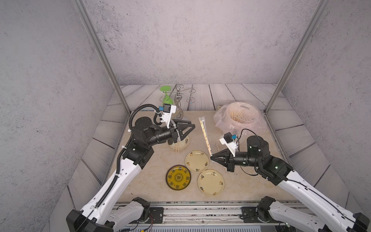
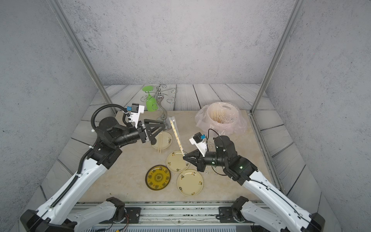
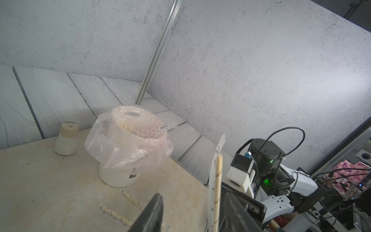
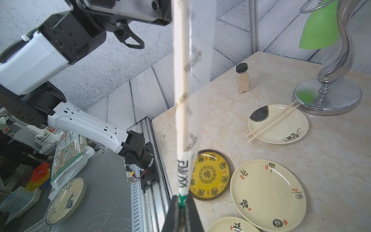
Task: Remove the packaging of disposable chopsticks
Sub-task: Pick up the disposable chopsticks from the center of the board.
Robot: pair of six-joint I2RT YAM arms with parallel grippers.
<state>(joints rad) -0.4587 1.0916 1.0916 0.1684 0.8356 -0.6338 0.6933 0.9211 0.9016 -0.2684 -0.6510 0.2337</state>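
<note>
The robot's right gripper holds the packaging by its lower tip (image 4: 182, 198), so the left gripper should steady the packaging's upper end (image 1: 202, 120) while the right gripper takes a new grip higher up the chopsticks.
My right gripper (image 1: 211, 157) (image 4: 181, 204) is shut on the lower end of a pair of disposable chopsticks still in its packaging (image 1: 205, 136) (image 2: 176, 133), a clear printed sleeve (image 4: 181, 100) that leans up toward the back. My left gripper (image 1: 191, 130) (image 2: 160, 132) hangs open just left of the sleeve's upper part. In the left wrist view the sleeve (image 3: 215, 180) stands between the spread jaws, close to one finger (image 3: 234, 211), and is not pinched. A bare pair of chopsticks (image 1: 177, 147) (image 4: 273, 121) lies across a cream plate (image 4: 281, 132).
A white bin lined with a pink bag (image 1: 241, 116) stands at the back right. Two wrapped pairs (image 3: 116, 214) lie near its foot. Two cream plates (image 1: 196, 160) (image 1: 210, 181) and a yellow plate (image 1: 178, 177) sit in front. A chrome stand with a green glass (image 1: 178, 102) is behind the left arm.
</note>
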